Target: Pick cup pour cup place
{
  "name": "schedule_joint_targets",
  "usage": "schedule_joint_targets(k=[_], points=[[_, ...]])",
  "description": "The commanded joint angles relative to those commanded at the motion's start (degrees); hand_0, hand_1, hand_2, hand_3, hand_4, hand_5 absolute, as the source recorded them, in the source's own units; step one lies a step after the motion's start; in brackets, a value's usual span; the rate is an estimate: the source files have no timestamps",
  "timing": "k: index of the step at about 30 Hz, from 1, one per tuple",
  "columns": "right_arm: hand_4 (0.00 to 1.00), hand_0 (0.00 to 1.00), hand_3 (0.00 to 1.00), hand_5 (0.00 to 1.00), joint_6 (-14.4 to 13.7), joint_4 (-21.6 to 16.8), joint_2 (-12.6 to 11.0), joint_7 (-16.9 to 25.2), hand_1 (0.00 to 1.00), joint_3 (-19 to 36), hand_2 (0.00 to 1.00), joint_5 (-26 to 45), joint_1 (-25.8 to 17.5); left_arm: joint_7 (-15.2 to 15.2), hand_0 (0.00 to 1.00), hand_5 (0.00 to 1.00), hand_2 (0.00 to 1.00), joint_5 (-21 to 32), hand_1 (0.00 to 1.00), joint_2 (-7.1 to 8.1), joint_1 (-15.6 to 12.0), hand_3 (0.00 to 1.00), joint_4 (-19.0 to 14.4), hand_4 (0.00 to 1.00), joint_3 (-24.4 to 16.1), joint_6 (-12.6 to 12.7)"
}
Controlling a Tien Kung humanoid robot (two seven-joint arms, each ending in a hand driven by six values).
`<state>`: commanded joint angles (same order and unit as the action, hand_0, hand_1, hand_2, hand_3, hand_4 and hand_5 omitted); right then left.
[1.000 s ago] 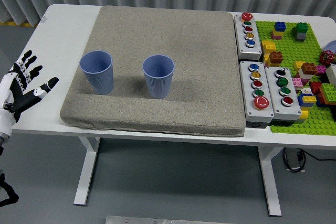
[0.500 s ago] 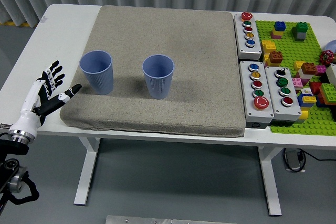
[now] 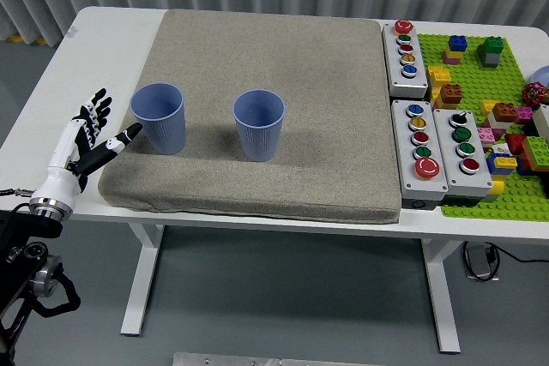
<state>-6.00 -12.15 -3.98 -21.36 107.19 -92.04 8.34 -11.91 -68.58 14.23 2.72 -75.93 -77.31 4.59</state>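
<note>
The blue cup (image 3: pixel 163 124) near the robot's left hand will let clear liquid run out when the robot pours, though only plain blue shows inside this cup's opening (image 3: pixel 158 101), because clear liquid lets the cup's own colour show through.
Two blue ribbed cups stand upright on a grey mat (image 3: pixel 274 40): the left cup (image 3: pixel 159 117) near the mat's left edge, the right cup (image 3: pixel 259 124) toward the middle. My left hand (image 3: pixel 94 135) comes in from the lower left with its fingers spread and holds nothing. Its thumb tip lies just left of the left cup, a small gap apart. The right arm does not show.
Three grey button boxes (image 3: pixel 420 150) sit to the right of the mat. A green baseplate (image 3: pixel 506 195) with several loose bricks fills the far right. The white table (image 3: pixel 103 40) shows bare at the left of the mat.
My left hand has moved up and to the right, from the table's left edge to close beside the left cup. The cups have not moved.
</note>
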Motion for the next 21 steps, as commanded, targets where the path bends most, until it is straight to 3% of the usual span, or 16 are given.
schedule_joint_targets(k=[12,13,21], points=[[0.002,0.698,0.625,0.393,-0.04,-0.01,0.03,-0.1,0.689,-0.1,0.646,0.09,0.24,-0.11,0.987,0.441,0.998,-3.69,0.998,-0.58,0.52,0.998,0.9,0.998,0.98,-1.14],[0.002,0.698,0.625,0.393,-0.03,-0.01,0.02,-0.08,0.689,-0.1,0.646,0.11,0.25,-0.13,0.99,0.234,0.998,-3.8,0.998,-0.55,0.5,0.998,0.87,0.91,0.94,-1.26],[0.002,0.698,0.625,0.392,0.01,0.0,0.03,-0.04,0.689,-0.06,0.646,-0.02,0.25,0.02,0.991,0.223,0.998,-4.21,0.998,-0.75,0.76,0.998,1.79,0.903,1.14,-1.39]])
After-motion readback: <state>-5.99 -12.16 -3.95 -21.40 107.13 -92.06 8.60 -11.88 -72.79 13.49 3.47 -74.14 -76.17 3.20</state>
